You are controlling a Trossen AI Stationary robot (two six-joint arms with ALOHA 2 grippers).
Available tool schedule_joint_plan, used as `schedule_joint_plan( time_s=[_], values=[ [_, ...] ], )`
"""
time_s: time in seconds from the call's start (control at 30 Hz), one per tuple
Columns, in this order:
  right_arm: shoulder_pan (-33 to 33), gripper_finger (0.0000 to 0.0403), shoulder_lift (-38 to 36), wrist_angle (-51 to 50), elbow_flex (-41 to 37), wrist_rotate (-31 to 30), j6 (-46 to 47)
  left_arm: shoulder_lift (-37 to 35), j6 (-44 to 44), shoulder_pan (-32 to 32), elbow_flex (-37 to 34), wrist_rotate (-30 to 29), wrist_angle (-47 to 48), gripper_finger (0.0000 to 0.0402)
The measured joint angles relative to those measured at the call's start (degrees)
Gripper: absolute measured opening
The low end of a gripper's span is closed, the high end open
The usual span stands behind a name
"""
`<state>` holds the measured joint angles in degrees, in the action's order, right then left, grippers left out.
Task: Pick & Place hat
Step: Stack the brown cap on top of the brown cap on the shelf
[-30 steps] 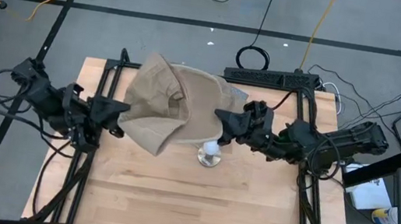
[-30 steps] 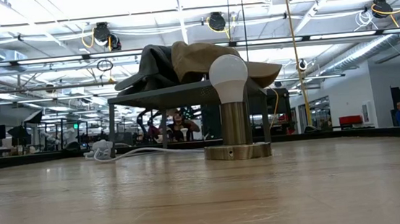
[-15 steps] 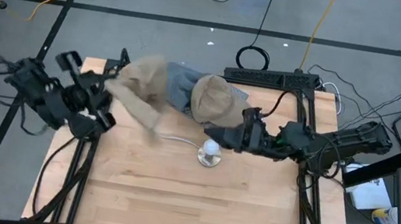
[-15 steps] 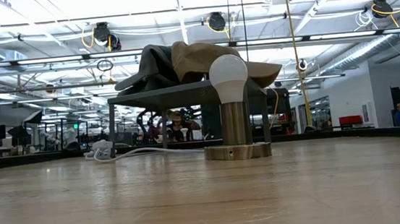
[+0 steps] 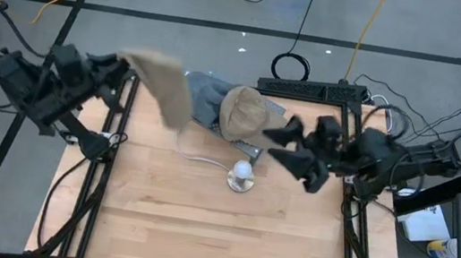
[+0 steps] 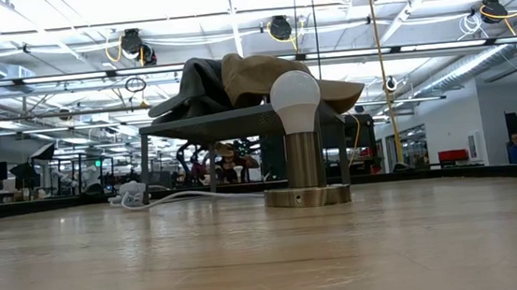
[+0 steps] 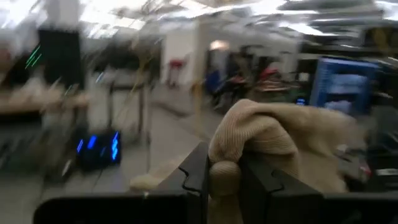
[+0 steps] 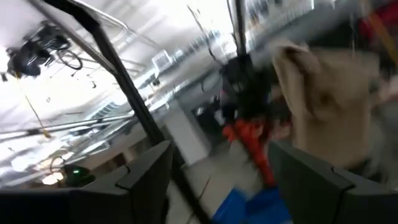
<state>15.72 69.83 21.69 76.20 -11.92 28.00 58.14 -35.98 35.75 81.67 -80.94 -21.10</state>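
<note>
The tan hat (image 5: 164,89) trails edgewise from my left gripper, clear of the stand, so I should swing it outward with its top up and lower it over the second tan hat (image 5: 248,116).
A tan hat (image 5: 164,86) hangs over the table's far left corner, held by my left gripper (image 5: 118,65), which is shut on it; the left wrist view shows the same hat (image 7: 280,140). A second tan hat (image 5: 246,113) lies on grey cloth (image 5: 203,98) on a low grey stand (image 6: 238,120) at the far middle. My right gripper (image 5: 275,146) stands open just right of that hat, touching nothing. The right wrist view shows its fingers apart and a tan hat (image 8: 323,87) beyond them. My left gripper pinches a bunched fold of the tan hat (image 7: 224,179) between its two fingers. The fingers come level from the table's left side. The hat is lifted clear and trails from the fingers toward the table's middle, slack.
A round bulb lamp (image 5: 242,176) on a metal base (image 6: 307,196) stands at the table's middle, its white cord (image 6: 188,196) running left. A black power strip (image 5: 313,90) lies beyond the far edge. Bare wood (image 5: 215,235) fills the near half.
My right gripper has opened, let go of the hat and drawn back toward the table's right edge. My left gripper has swung up and toward the far left corner, carrying one tan hat with it. The other tan hat stays on the grey cloth.
</note>
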Motion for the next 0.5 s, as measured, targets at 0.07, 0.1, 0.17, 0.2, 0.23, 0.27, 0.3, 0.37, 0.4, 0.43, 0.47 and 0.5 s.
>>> schedule_joint_plan(
  time_s=[0.07,0.1,0.17,0.2,0.23,0.27,0.3,0.37,0.4,0.43,0.47,0.5],
  values=[
    [-0.4,0.0258,-1.0,2.0,0.0,0.0,-4.9,0.5,2.8,0.0,1.8,-4.8,-0.2,0.0052],
    [-0.4,0.0258,-1.4,2.8,0.0,-0.1,-6.4,0.8,4.1,0.0,2.8,-7.5,-0.3,0.0052],
    [-0.4,0.0258,-2.1,3.7,0.0,-0.2,-9.1,1.4,7.2,0.0,4.2,-9.1,-0.4,0.0052],
    [-0.4,0.0258,-2.3,4.6,0.0,-0.1,-11.2,1.4,9.3,0.0,4.8,-9.2,-0.8,0.0052],
    [-0.4,0.0258,-2.6,5.2,0.0,0.0,-13.8,1.6,11.8,0.0,5.4,-9.2,-2.0,0.0052],
    [-0.4,0.0259,-2.9,5.6,0.0,0.0,-16.7,1.8,13.9,0.1,5.9,-9.2,-3.0,0.0052],
    [-0.4,0.0259,-3.2,6.1,0.0,0.0,-19.4,1.8,15.5,0.1,6.1,-9.2,-3.7,0.0052],
    [-0.4,0.0258,-4.1,6.1,0.0,0.0,-24.2,1.8,18.9,0.1,6.6,-9.2,-5.8,0.0052],
    [-0.4,0.0257,-4.4,6.0,0.0,0.0,-26.4,1.9,20.5,0.1,6.7,-9.2,-6.5,0.0052],
    [-0.4,0.0257,-4.8,5.8,0.0,0.0,-28.4,1.9,22.3,0.1,6.7,-9.2,-6.6,0.0052],
    [-0.3,0.0256,-5.1,5.6,0.0,0.1,-30.1,1.9,24.6,0.2,6.7,-9.2,-6.6,0.0052],
    [-0.3,0.0255,-5.3,5.5,0.0,0.1,-31.7,1.9,27.2,0.5,6.7,-9.2,-6.6,0.0052]
  ],
)
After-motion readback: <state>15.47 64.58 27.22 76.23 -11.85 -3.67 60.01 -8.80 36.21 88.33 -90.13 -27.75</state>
